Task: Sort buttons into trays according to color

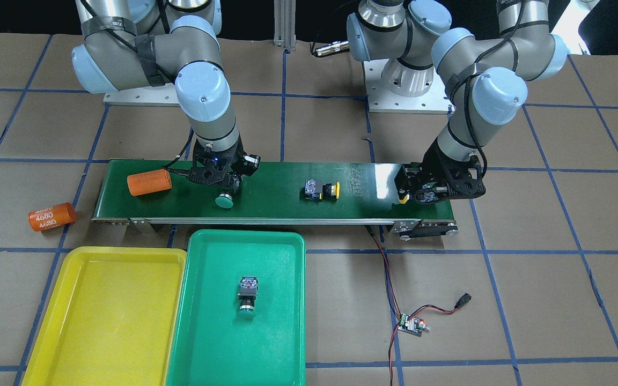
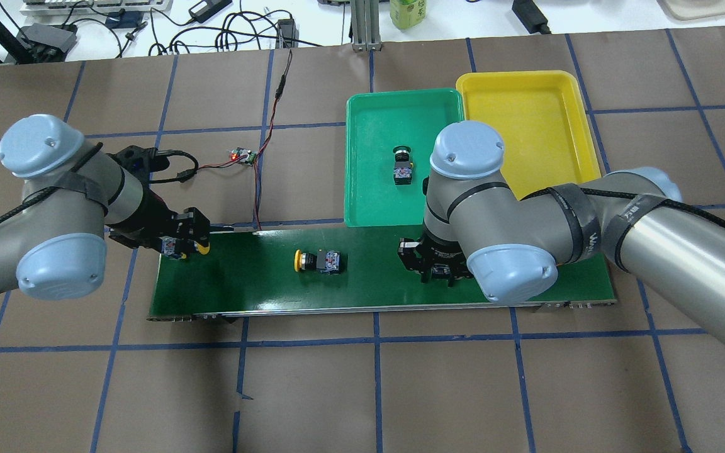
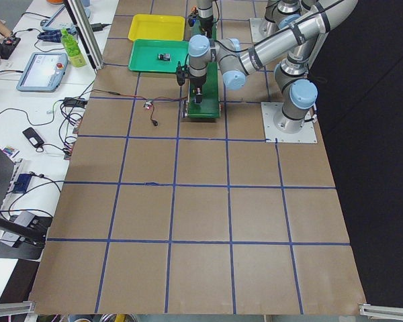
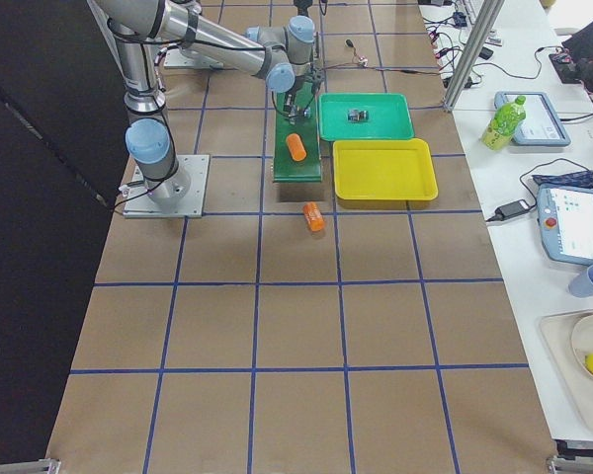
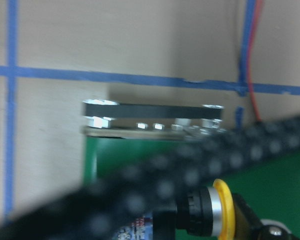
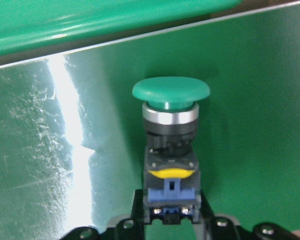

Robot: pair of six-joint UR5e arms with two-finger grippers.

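My left gripper should leave the yellow button it is holding on the conveyor belt so that my right gripper can sort it, because the button is far from the yellow tray.
My right gripper [image 1: 227, 188] is shut on the body of a green-capped button [image 6: 171, 95], low over the conveyor belt [image 1: 277, 201] near the green tray [image 1: 218, 338]. My left gripper [image 1: 415, 194] is shut on a yellow-capped button [image 5: 222, 210] at the belt's other end. A second yellow button [image 1: 322, 190] lies on its side mid-belt, between the two grippers. A second green button [image 1: 248, 294] lies in the green tray. The yellow tray [image 1: 110, 316] beside it holds nothing.
One orange "4680" cylinder [image 1: 149, 182] lies on the belt beside my right gripper, and another [image 1: 51, 216] lies on the table past the belt's end. A small controller board [image 1: 412, 324] with red and black wires lies on the table near the belt's left-arm end.
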